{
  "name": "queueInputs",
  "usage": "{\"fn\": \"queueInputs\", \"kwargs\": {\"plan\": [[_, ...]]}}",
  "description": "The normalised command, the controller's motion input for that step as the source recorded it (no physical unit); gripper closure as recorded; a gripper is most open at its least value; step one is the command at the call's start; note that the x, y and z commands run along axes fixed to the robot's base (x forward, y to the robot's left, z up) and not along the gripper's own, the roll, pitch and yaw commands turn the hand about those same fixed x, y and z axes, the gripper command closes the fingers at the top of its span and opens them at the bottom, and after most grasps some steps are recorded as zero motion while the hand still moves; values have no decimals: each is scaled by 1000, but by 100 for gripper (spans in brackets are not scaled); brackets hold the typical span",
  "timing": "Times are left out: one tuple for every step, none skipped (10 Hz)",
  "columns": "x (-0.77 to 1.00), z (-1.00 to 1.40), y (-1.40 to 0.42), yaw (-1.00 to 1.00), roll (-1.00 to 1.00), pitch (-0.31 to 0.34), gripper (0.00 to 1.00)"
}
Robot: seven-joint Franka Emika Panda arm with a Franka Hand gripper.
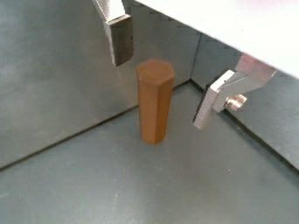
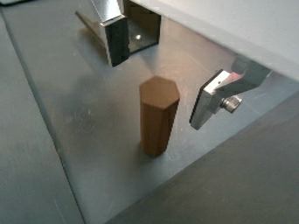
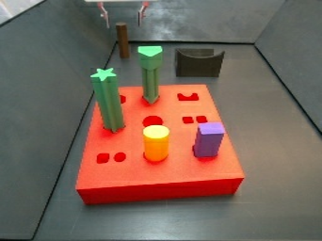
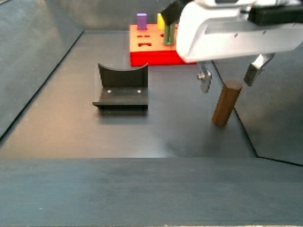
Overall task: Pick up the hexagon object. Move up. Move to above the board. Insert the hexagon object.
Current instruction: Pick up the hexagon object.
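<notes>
I should expect the hexagon object's matching hole [image 3: 122,98] to be partly hidden behind the green star-topped post [image 3: 108,100], because a dark hole edge sticks out there.
The hexagon object [image 1: 155,101], a slim brown six-sided post, stands upright on the grey floor near a wall; it also shows in the other wrist view [image 2: 158,115] and in both side views [image 3: 122,40] [image 4: 225,102]. My gripper [image 1: 166,68] is open just above it, its silver fingers [image 1: 119,37] apart on either side of the post's top and not touching it. In a side view the gripper [image 4: 229,74] hangs over the post. The red board [image 3: 164,179] with cut-out holes lies away from the post; it also shows far back in a side view [image 4: 151,55].
On the board stand a green star-topped post [image 3: 107,99], a green post [image 3: 150,72], a yellow cylinder [image 3: 154,143] and a purple block [image 3: 209,138]. The dark fixture [image 4: 120,87] stands on the floor beside the post. Grey walls enclose the floor.
</notes>
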Motion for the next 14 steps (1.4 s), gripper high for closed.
{"fn": "queueInputs", "kwargs": {"plan": [[111,-949,0,131,93,-3,0],[-40,-63,0,0,0,0,0],[-140,0,0,-3,0,-9,0],[-494,-91,137,54,0,-99,0],[-397,-140,186,411,0,-174,0],[0,0,0,0,0,0,0],[0,0,0,0,0,0,100],[0,0,0,0,0,0,100],[0,0,0,0,0,0,100],[0,0,0,0,0,0,100],[0,0,0,0,0,0,100],[0,0,0,0,0,0,100],[0,0,0,0,0,0,100],[0,0,0,0,0,0,100]]}}
